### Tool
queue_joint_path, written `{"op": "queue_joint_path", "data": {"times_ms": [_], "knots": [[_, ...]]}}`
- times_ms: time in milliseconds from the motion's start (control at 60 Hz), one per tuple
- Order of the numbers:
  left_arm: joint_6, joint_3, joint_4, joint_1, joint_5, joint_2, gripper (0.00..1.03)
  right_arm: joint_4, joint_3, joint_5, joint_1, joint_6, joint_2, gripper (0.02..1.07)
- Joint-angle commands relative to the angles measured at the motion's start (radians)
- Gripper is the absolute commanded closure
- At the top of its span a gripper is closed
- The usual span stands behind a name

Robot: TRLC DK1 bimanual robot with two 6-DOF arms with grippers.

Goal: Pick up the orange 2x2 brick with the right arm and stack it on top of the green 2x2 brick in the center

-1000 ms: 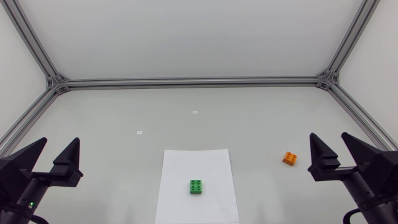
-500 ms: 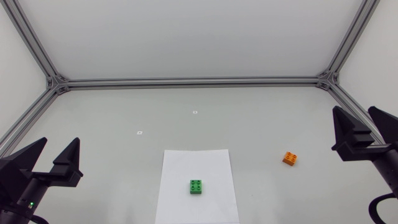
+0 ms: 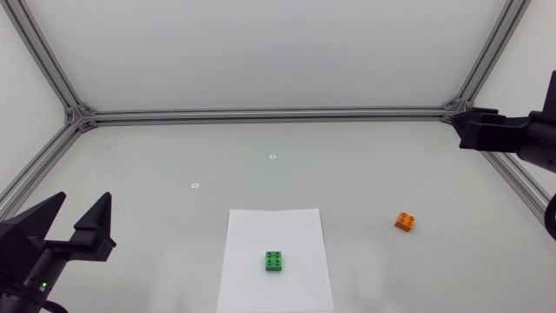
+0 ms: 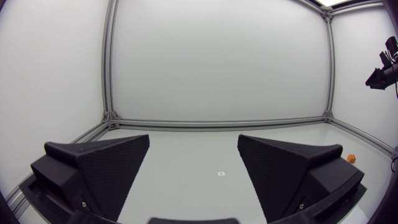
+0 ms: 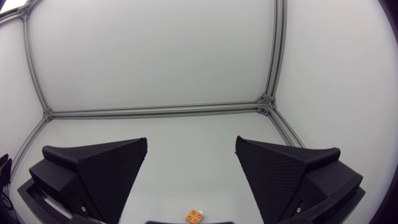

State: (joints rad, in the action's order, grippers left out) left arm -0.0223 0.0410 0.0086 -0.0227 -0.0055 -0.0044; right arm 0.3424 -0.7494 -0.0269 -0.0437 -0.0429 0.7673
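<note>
I can see a white sliver (image 5: 201, 211) sticking out beside the orange 2x2 brick (image 3: 405, 222), so I should expect a small white marker hidden under the brick.
The orange 2x2 brick (image 3: 405, 221) lies on the table right of centre. It also shows low between my right gripper's open fingers, well below them (image 5: 194, 215), and far off beside the left gripper's finger (image 4: 352, 158). The green 2x2 brick (image 3: 274, 261) sits on a white paper sheet (image 3: 261, 226) in the middle. My right gripper (image 3: 469, 129) (image 5: 191, 140) hangs high at the far right, well away from the orange brick, open and holding nothing. My left gripper (image 3: 84, 198) (image 4: 193, 138) stands open and empty at the near left.
Aluminium frame rails (image 3: 269, 113) run along the table's back and sides. Two small white markers (image 3: 272, 156) (image 3: 195, 185) lie on the table behind the paper. In the left wrist view the right gripper (image 4: 382, 74) shows high at the far side.
My right arm has lifted and swung from the near right toward the far right corner, away from the orange brick. The left arm and both bricks have stayed put.
</note>
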Motion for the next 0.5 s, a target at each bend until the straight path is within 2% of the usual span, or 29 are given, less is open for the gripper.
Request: {"op": "queue_joint_path", "data": {"times_ms": [0, 133, 483], "knots": [[0.013, -0.041, -0.015, 0.003, 0.004, -0.008, 0.04, 0.061, -0.064, -0.007, -0.013, 0.034, 0.095, 0.06], [0.013, -0.041, -0.013, 0.003, 0.004, -0.008, 0.04, 0.176, -0.139, -0.022, -0.019, 0.141, 0.219, 0.06], [0.013, -0.041, -0.013, 0.003, 0.004, -0.008, 0.04, 0.306, -0.225, -0.011, -0.021, 0.405, 0.457, 0.06]]}}
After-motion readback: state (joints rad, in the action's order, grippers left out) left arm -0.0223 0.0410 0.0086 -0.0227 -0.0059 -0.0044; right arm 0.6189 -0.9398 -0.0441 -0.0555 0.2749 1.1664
